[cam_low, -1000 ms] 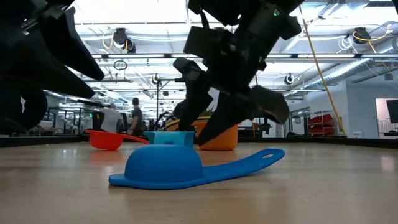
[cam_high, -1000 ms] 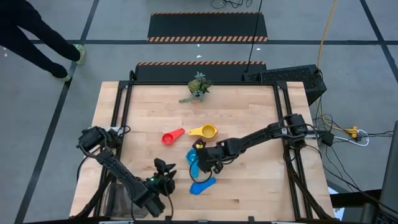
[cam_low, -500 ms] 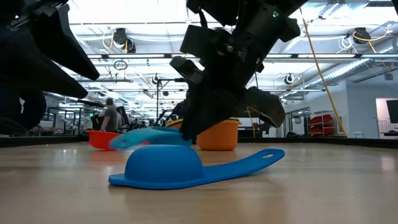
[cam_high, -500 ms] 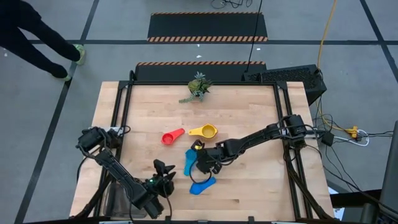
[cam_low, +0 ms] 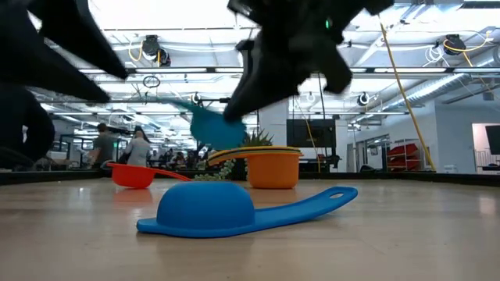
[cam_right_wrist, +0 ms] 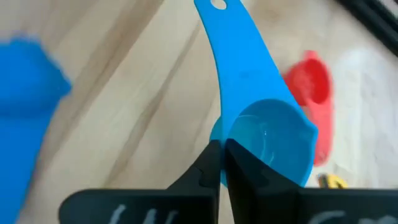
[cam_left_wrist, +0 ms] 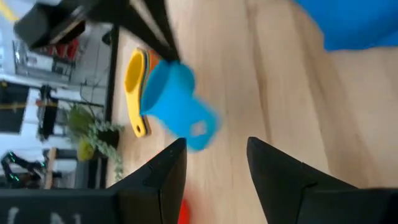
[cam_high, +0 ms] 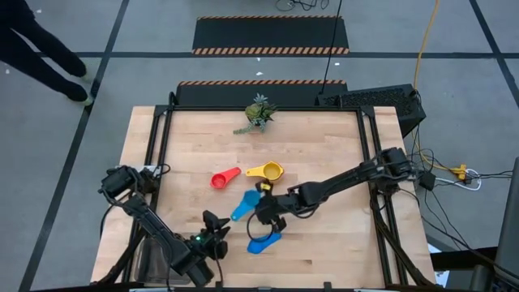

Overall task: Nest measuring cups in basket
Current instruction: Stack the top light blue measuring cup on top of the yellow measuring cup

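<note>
The light blue cup's bowl's side is pinched by my right gripper, and its fingers would block nesting there. My left gripper should first take the cup by its handle.
My right gripper is shut on the light blue measuring cup, which hangs above the table's middle. Just nearer, the blue cup lies upside down on its rim, handle slanting up off the wood. The red cup and a yellow cup, which seems nested in an orange one, stand farther back. My left gripper hovers open near the front edge, left of the blue cup, nothing between its fingers. I cannot make out the basket in these views. My right gripper pinches the light blue cup's bowl wall on the side away from the handle, seemingly with one finger inside the bowl and one outside. The fingers slant down from the table's right side. The cup is lifted clear and tipped, its handle pointing toward the near left.
A small green plant stands at the far edge. Dark frame rails run along the table's left and right sides. Bare wood lies to the right of the cups.
My right gripper has shut on the light blue cup, which stood upright on the table, and has risen while rolling its wrist. The cup is now lifted clear and tipped, its handle swung toward the near left. The other cups have stayed put.
</note>
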